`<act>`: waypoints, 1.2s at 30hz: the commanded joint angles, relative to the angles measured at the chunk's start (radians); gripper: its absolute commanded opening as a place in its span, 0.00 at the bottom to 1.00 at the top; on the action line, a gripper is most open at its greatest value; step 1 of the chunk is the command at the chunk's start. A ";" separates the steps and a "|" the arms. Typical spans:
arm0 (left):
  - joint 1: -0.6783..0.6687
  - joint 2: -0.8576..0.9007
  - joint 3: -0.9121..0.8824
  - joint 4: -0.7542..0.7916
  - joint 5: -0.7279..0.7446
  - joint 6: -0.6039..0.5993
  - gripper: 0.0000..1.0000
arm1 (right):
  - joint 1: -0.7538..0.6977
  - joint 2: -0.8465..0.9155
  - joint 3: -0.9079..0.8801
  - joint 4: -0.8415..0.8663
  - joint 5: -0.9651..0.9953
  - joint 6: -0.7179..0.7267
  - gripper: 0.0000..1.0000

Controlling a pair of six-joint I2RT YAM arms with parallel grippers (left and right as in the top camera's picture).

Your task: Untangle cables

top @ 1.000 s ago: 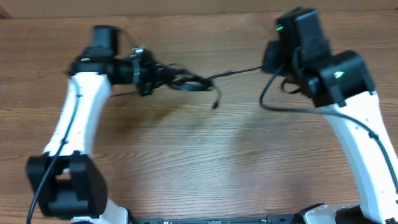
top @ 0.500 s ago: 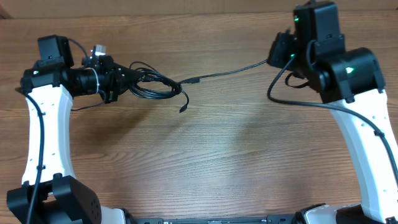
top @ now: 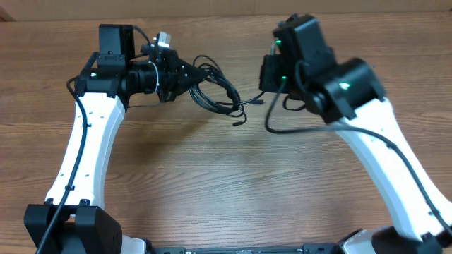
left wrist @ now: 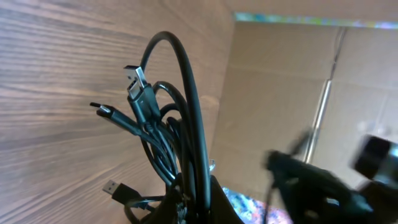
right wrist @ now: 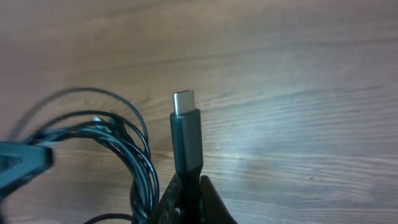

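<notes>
Next, my right gripper goes back to the coil [top: 220, 97], opens and grips again there, as the cable in my right gripper [top: 254, 99] still runs into the looped coil at my left gripper.
The cables [top: 215, 92] are a bundle of thin black cords looped between the two arms above the wooden table. My left gripper [top: 185, 75] is shut on the bundle; in the left wrist view the cords [left wrist: 168, 143] rise from the jaws [left wrist: 196, 199] with several plugs sticking out. My right gripper [top: 267, 83] is shut on one cable end just right of the bundle. In the right wrist view its jaws [right wrist: 191, 198] clamp a dark plug [right wrist: 185, 134] with a silver tip, and the coil [right wrist: 118, 146] hangs to its left.
The brown wooden table [top: 233, 176] lies under both arms. A cardboard wall [left wrist: 298, 93] stands behind the table. A thicker black arm cable [top: 282, 120] loops below the right wrist.
The right arm has swung left toward the bundle, so the stretched strand has gone slack. The left gripper has moved up with the bundle. Both stay shut.
</notes>
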 commanded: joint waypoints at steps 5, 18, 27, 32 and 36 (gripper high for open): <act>0.003 -0.011 0.011 0.051 0.076 -0.083 0.04 | 0.085 0.111 0.005 0.037 -0.027 0.032 0.04; -0.037 -0.011 0.011 0.037 -0.051 -0.065 0.04 | 0.113 0.119 0.061 0.123 -0.051 0.028 0.04; -0.036 -0.011 0.011 0.161 0.017 -0.163 0.04 | 0.148 0.147 0.056 0.131 -0.071 0.028 0.04; -0.034 -0.011 0.011 0.162 0.031 -0.162 0.04 | 0.148 0.146 0.058 0.132 -0.021 0.018 1.00; -0.032 -0.011 0.011 0.162 0.029 -0.162 0.04 | 0.148 0.138 0.103 0.103 0.132 -0.056 1.00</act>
